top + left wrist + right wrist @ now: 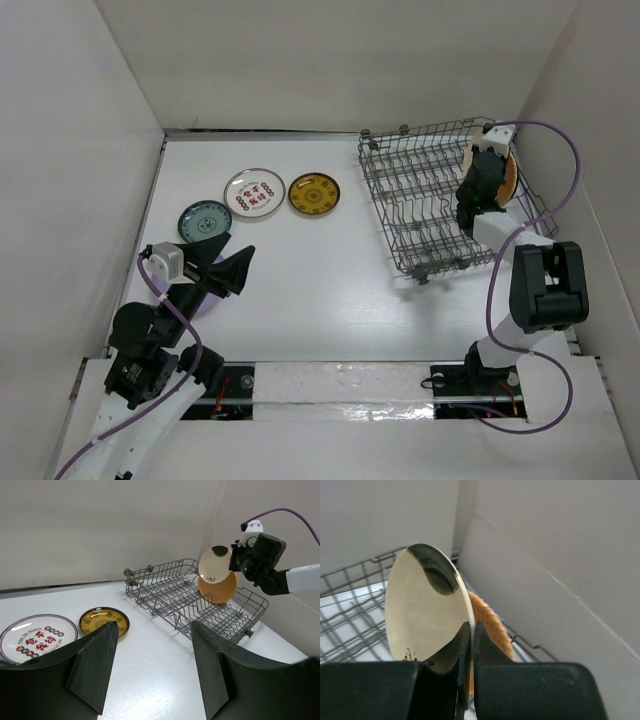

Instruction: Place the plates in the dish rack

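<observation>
The cream-faced plate [214, 566] is hanging upright and parallel to the orange-tan plate, so my right gripper goes on lowering it until its lower edge is held by the rack wires [206, 605].
The grey wire dish rack [425, 200] stands at the far right. An orange-tan plate [510, 176] stands upright at its right end. My right gripper [475, 166] is shut on the rim of a cream-faced plate [422, 607] and holds it upright over the rack, just left of the orange-tan plate [492, 625]. My left gripper [226, 266] is open and empty, high over the table at the near left. The teal plate [205, 221], the white plate with red marks [254, 192] and the dark yellow plate [314, 193] lie flat at the far left. A lavender plate shows partly beneath my left gripper, but no black plate shows.
White walls close in the table at the back and on both sides. The right wall runs close behind the rack [200, 602]. In the left wrist view the dark yellow plate [104, 621] and the white plate [37, 637] lie ahead of my left fingers [97, 665].
</observation>
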Robot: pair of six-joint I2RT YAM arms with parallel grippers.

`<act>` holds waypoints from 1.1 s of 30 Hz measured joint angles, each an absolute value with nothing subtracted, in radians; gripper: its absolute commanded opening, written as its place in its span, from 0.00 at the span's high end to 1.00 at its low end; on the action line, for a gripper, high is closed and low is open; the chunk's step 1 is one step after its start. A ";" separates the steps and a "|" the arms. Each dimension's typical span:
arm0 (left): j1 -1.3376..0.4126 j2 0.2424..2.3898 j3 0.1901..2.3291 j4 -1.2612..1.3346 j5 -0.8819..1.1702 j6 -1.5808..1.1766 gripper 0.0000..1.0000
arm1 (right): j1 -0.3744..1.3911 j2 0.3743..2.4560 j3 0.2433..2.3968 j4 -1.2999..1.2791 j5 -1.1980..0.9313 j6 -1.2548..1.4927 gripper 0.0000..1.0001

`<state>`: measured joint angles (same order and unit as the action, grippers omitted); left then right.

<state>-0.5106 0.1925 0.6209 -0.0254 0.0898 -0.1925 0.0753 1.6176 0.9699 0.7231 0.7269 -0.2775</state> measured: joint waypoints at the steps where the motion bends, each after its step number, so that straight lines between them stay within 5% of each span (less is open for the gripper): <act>1: -0.511 0.192 0.621 -0.025 0.090 -0.192 0.43 | 0.067 1.626 0.977 0.729 0.724 -0.296 1.00; 30: -0.511 0.195 0.621 -0.025 0.094 -0.192 0.42 | 0.028 1.827 0.964 0.816 0.665 -0.546 1.00; 33: -0.511 0.195 0.621 -0.025 0.094 -0.192 0.43 | 0.034 1.844 0.959 0.852 0.669 -0.545 0.89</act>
